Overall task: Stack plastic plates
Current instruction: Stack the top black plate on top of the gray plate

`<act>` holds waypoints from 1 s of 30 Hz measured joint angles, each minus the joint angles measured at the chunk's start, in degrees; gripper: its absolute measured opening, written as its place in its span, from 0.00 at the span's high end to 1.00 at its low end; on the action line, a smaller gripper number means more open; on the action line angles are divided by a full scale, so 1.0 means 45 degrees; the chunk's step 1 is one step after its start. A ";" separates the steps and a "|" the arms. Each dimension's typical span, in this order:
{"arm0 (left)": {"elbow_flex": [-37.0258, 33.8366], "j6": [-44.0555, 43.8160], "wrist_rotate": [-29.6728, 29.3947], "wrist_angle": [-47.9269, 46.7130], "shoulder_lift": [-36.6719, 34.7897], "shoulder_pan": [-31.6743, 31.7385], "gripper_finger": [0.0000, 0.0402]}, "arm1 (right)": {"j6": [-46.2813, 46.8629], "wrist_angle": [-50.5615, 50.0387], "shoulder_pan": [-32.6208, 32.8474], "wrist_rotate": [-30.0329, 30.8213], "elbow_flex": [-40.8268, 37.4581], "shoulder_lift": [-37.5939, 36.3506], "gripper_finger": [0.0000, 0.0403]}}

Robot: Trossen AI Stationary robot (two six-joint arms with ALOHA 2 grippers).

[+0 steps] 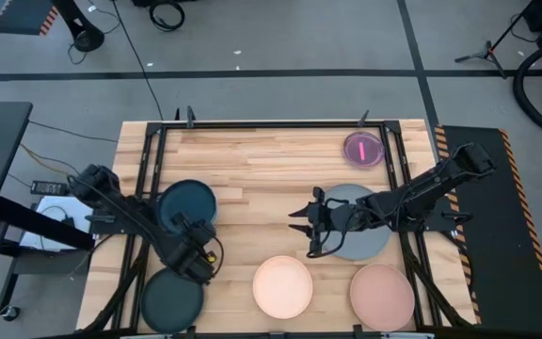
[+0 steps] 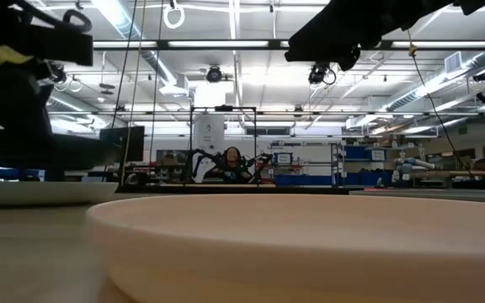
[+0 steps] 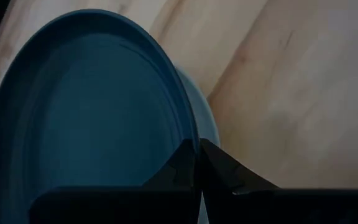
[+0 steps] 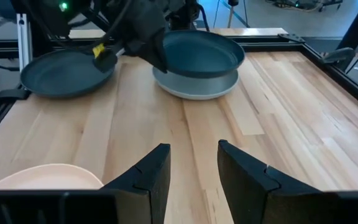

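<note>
The dark teal plate is over the pale blue-grey plate, and my left gripper is pinching only the dark teal plate's rim. Next, I set the plates one inside the other, then open and grip both plates' rims.
My left gripper is shut on a dark teal plate, which lies over a pale blue-grey plate on the table's left half. A second dark teal plate lies flat near the left near corner. My right gripper hangs open above bare wood, just left of the large grey plate, touching nothing. The cream plate and the pink plate lie flat along the near edge. A small purple plate sits near the far right corner. My left gripper pinches the near rim of the dark teal plate between its two fingers, one on the inner face and one on the outer wall. The fingers come in from the table's near side. The plate lies almost level over the pale blue-grey plate; whether it rests on it I cannot tell.
Bare wood lies in the table's middle and far left. Black frame rails run along the table's sides. In the low view the cream plate fills the foreground, and a person sits far off in the room.
</note>
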 joint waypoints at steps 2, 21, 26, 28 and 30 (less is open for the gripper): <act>-0.0282 0.0057 0.0073 0.0193 0.0012 0.0008 0.95 | -0.0004 0.0000 0.0000 -0.0003 0.0000 0.0000 0.65; -0.2703 0.0055 0.0473 0.3348 -0.1228 0.0189 0.92 | -0.0030 0.0005 -0.0290 -0.0019 0.0000 0.0000 0.65; -0.2703 0.0072 0.0557 0.3329 -0.1228 0.0189 0.81 | -0.0030 0.0119 -0.0398 -0.0036 0.0000 0.0000 0.65; -0.2703 0.0424 0.0565 0.3239 -0.1273 0.0189 0.74 | -0.0030 0.0282 -0.0398 -0.0243 0.0000 0.0000 0.65; -0.2703 0.0840 0.0694 0.3171 -0.1458 0.0233 0.67 | -0.0035 0.0564 -0.0398 -0.0430 0.0000 0.0000 0.65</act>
